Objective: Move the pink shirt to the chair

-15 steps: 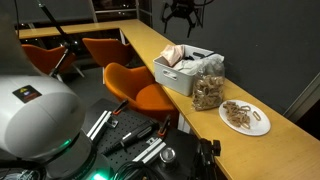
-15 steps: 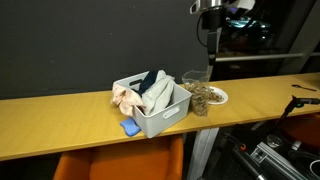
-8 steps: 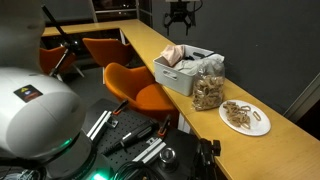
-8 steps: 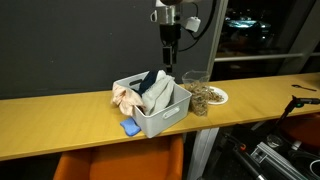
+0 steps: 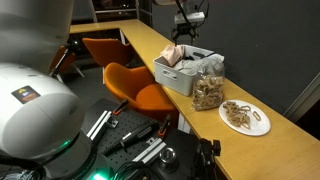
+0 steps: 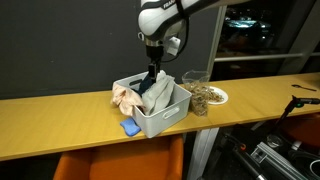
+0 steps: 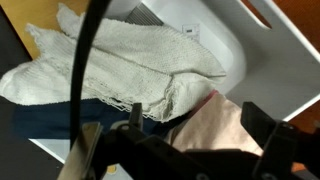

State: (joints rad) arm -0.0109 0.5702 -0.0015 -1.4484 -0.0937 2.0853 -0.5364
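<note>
The pink shirt hangs uncovered over the basket's edge [image 6: 134, 107], so I should carry on lowering my open gripper toward its cloth [image 6: 125, 95] until the fingers are on both sides of a fold.
The pink shirt [image 6: 126, 97] hangs over the edge of a white basket [image 6: 160, 117] on the wooden counter; it also shows in the other exterior view [image 5: 174, 55] and fills the lower middle of the wrist view [image 7: 212, 127]. My gripper [image 6: 152, 72] is open and hovers just above the basket, its fingers [image 7: 200, 135] on either side of the pink cloth. A white towel [image 7: 110, 65] and dark blue cloth [image 7: 60, 115] lie beside the shirt in the basket. An orange chair [image 5: 135, 88] stands beside the counter.
A bag of snacks [image 5: 209, 90] and a white plate of pretzels [image 5: 244, 116] stand beside the basket. A blue item [image 6: 131, 127] lies by the basket. More orange chairs [image 5: 100, 48] stand further along. A dark wall backs the counter.
My gripper has moved along the counter and come down from high above to just over the basket's cloths. The basket and cloths have not moved.
</note>
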